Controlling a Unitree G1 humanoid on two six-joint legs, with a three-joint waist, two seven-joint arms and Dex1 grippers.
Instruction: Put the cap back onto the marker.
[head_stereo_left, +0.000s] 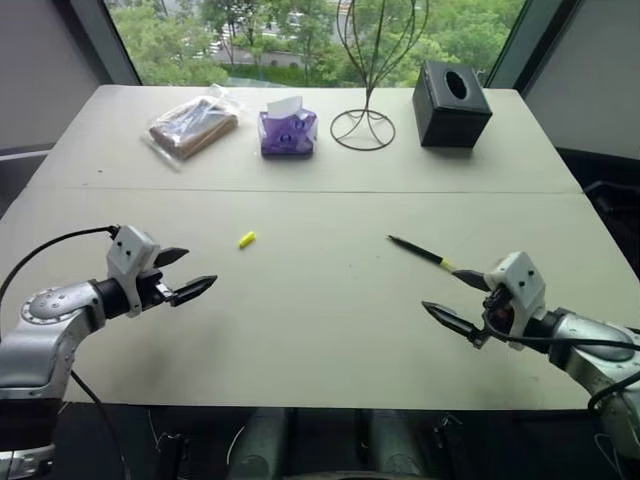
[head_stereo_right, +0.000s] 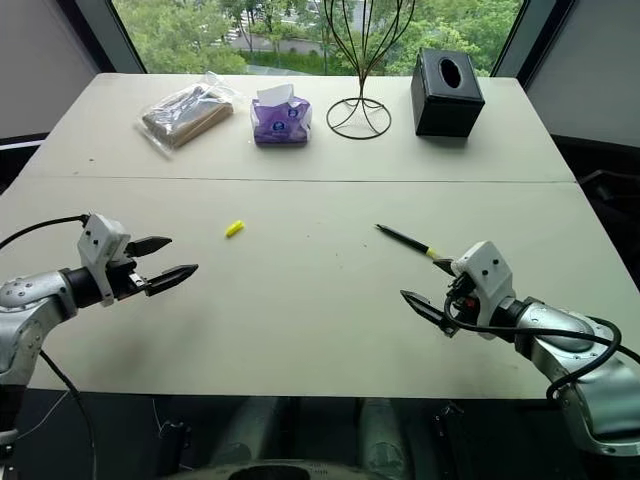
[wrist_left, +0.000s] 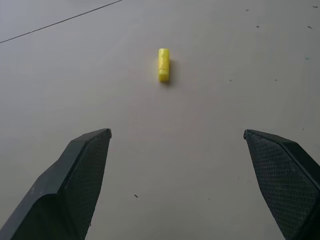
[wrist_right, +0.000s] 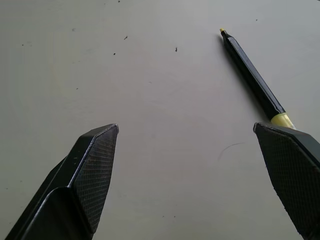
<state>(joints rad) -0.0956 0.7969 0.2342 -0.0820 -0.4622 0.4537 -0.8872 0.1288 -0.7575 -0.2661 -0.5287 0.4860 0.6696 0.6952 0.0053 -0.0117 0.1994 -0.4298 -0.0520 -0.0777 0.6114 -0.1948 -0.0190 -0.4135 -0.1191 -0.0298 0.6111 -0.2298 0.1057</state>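
Note:
The marker's tip gets thinner and ends in a smooth neck (wrist_right: 225, 34), so I expect the yellow cap (head_stereo_left: 247, 240) to go straight over it and stay on when I push the two together.
The cap (head_stereo_left: 247, 239), a tiny yellow cylinder, lies on the pale table (head_stereo_left: 330, 340) left of centre. My left gripper (head_stereo_left: 198, 270) hovers open a short way to its left and nearer me, empty; in the left wrist view the cap (wrist_left: 163, 65) lies ahead of the spread fingers. The marker (head_stereo_left: 420, 251), thin and black with a yellow band, lies at an angle right of centre with its tip pointing away to the left. My right gripper (head_stereo_left: 447, 292) stands open just short of its banded end, touching nothing; the marker (wrist_right: 252, 77) shows beside one finger.
Along the far edge stand a clear bag with something brown (head_stereo_left: 192, 125), a purple tissue pack (head_stereo_left: 288, 130), a black wire stand (head_stereo_left: 365, 128) and a black tissue box (head_stereo_left: 451, 103). A seam crosses the table behind the cap and the marker.

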